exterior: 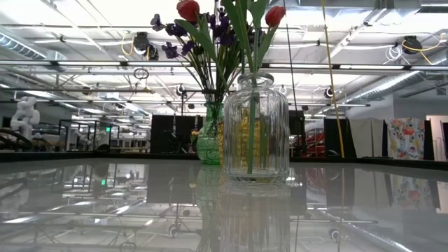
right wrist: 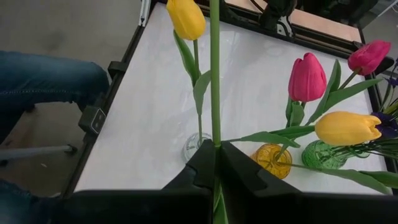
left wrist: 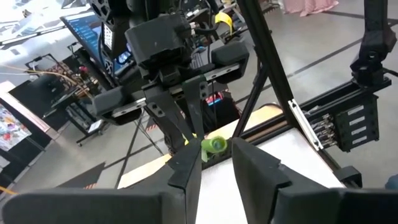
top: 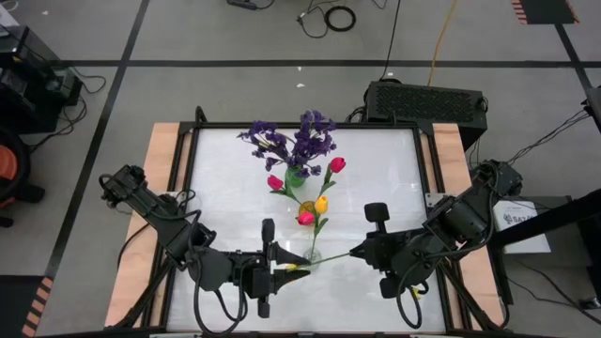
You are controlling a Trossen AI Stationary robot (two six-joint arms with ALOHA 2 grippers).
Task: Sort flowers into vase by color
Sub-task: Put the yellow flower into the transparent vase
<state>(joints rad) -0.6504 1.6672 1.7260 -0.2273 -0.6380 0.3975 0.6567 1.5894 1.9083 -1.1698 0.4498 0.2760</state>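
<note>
The flower head is tucked under my right gripper's wrist, so my left gripper should hold the stem's loose end (left wrist: pixel 215 145) while my right gripper takes a new grip by the leaves.
My right gripper (top: pixel 353 252) is shut on a long green stem (top: pixel 329 256) that runs level toward my left gripper (top: pixel 280 268). The stem's flower head does not show. My left gripper is open, and its fingertips (left wrist: pixel 186 168) stand on either side of the stem's free end (left wrist: pixel 214 146); I see no touch. A yellow tulip (right wrist: pixel 186 18) stands in the clear vase (right wrist: pixel 198 148), leaning toward the far side. The amber vase (right wrist: pixel 273 158) holds a pink tulip (right wrist: pixel 306 78) and a yellow tulip (right wrist: pixel 348 127). The green vase (top: pixel 295 176) holds purple sprigs (top: pixel 300 141) and pink-red tulips (top: pixel 336 164). My right gripper pinches the green stem (right wrist: pixel 214 134) between its two fingers. The fingers come slanting down from the table's right and cross the stem. The stem is lifted clear of the table and passes level over the clear vase toward my left gripper.
The three vases stand in a line down the table's middle, the clear one (exterior: pixel 255 126) nearest. A black box (top: pixel 427 99) sits beyond the far right corner. A person's leg in blue jeans (right wrist: pixel 43 81) shows beside the table's near edge. White table top lies bare on both sides.
</note>
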